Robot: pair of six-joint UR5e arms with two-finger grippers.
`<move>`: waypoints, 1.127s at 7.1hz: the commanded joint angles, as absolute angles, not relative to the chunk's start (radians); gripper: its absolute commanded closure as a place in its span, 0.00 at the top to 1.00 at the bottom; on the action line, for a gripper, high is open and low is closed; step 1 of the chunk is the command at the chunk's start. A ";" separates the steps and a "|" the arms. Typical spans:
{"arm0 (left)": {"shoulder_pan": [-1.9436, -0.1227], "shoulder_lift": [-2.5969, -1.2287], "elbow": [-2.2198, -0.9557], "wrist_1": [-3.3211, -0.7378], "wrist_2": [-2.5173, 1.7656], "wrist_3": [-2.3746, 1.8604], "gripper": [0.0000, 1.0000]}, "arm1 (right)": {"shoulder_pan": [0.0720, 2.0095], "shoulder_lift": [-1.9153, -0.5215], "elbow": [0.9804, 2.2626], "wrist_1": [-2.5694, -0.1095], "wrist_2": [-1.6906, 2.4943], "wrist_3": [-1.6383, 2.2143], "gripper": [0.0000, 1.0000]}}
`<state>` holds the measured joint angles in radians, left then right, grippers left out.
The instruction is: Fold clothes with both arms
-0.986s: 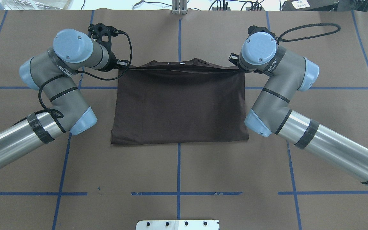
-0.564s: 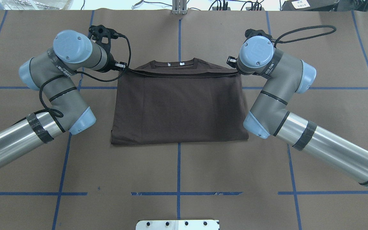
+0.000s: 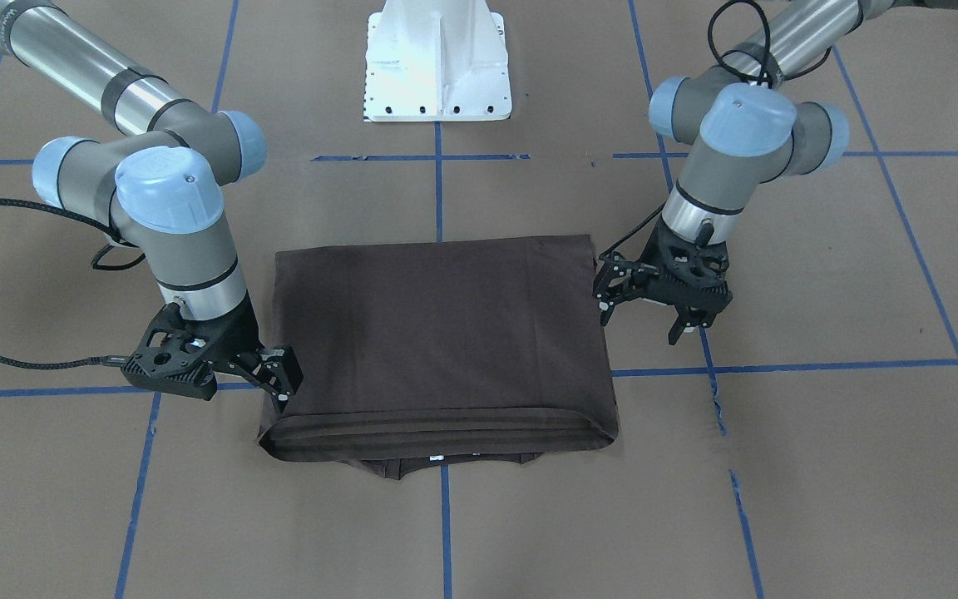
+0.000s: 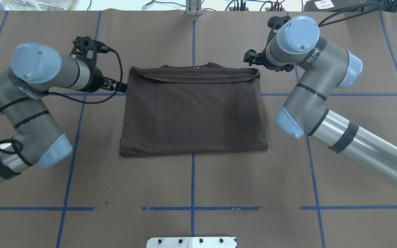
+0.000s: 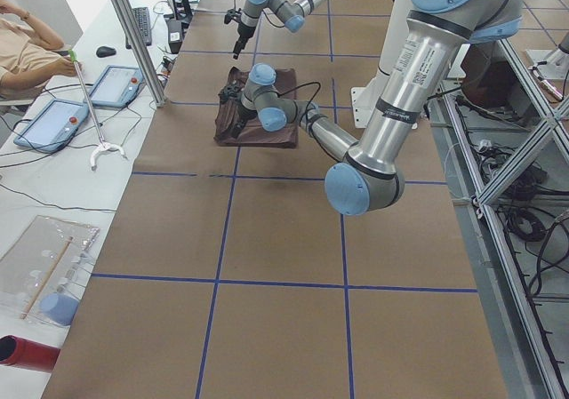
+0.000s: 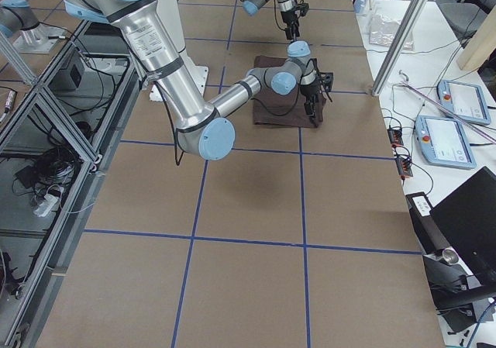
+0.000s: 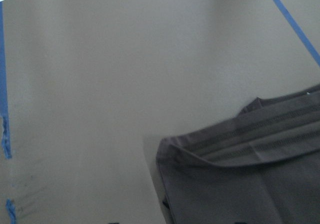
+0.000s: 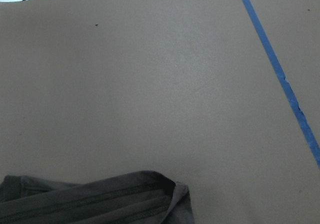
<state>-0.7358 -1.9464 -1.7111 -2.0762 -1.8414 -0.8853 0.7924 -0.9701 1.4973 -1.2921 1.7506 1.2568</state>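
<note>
The dark brown T-shirt's layers lie stacked [image 3: 446,429] in a flat rectangle. The whole shirt [image 3: 441,329] will turn around and stay folded when I pull its corner.
The dark brown T-shirt [image 4: 191,113] lies folded in a flat rectangle on the brown table, its hem edges stacked along the far side. The collar [image 4: 212,64] and a white tag [image 3: 436,457] peek out past them. My left gripper [image 4: 121,85] is open and empty beside the shirt's far left corner; it also shows in the front view [image 3: 605,293]. My right gripper [image 4: 248,57] is open and empty just off the far right corner, also seen from the front [image 3: 283,387]. Each wrist view shows one shirt corner [image 7: 240,184] [image 8: 100,204] and no fingers.
The white pedestal base [image 3: 437,66] stands at the robot's side of the table. Blue tape lines [image 4: 192,186] cross the brown paper cover. A metal post [image 4: 193,8] stands at the far edge. Operators' tablets [image 5: 116,83] lie beyond the table's far side.
Both grippers let go of the shirt's lifted hem and rose, the left one also drawing outward, away from its corner. The hem dropped flat over the collar end.
</note>
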 commanded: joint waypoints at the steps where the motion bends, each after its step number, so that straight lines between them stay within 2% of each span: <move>1: -0.613 -1.798 -1.824 -2.165 -1.797 -1.126 0.48 | 0.796 -0.991 1.529 -1.292 1.758 1.252 1.00; 2: -0.557 -1.781 -1.804 -2.193 -1.743 -1.172 0.45 | 0.796 -0.996 1.534 -1.292 1.758 1.252 1.00; 5: -0.470 -1.782 -1.799 -2.194 -1.709 -1.247 0.45 | 0.796 -0.997 1.532 -1.292 1.755 1.252 1.00; 8: -0.448 -1.784 -1.798 -2.192 -1.701 -1.266 0.45 | 0.795 -1.008 1.536 -1.292 1.753 1.252 1.00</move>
